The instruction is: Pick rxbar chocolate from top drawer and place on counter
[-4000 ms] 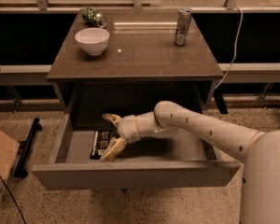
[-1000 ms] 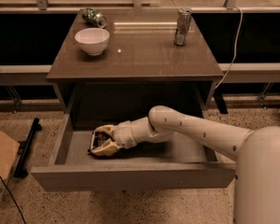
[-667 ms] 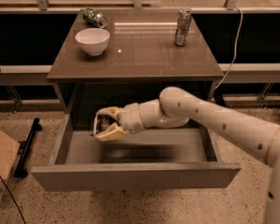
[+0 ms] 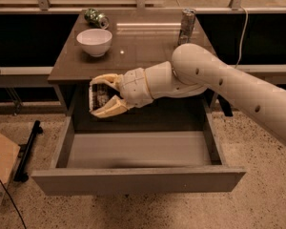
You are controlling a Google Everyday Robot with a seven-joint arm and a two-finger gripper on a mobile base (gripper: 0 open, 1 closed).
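The rxbar chocolate is hanging lower than the counter's edge (image 4: 85, 81) by the white bowl. Next, my gripper swings back and lifts it over the counter (image 4: 168, 51) by the silver can.
My gripper (image 4: 103, 96) is shut on the rxbar chocolate (image 4: 98, 96), a small dark bar with white print, held upright between the tan fingers (image 4: 107, 110). It hangs in the air above the left part of the open top drawer (image 4: 138, 150), just in front of and slightly below the front edge of the counter (image 4: 148, 42). The drawer's pale grey inside shows nothing else in it. My white arm reaches in from the right.
On the counter stand a white bowl (image 4: 94, 41) at the left, a crushed green can (image 4: 96, 18) at the back left, and an upright silver can (image 4: 186, 25) at the back right. A cardboard box (image 4: 0, 168) and a black cable lie on the floor at the left.
The gripper closed on the bar at the drawer's left side and lifted it out, rising to about the level of the counter's front edge.
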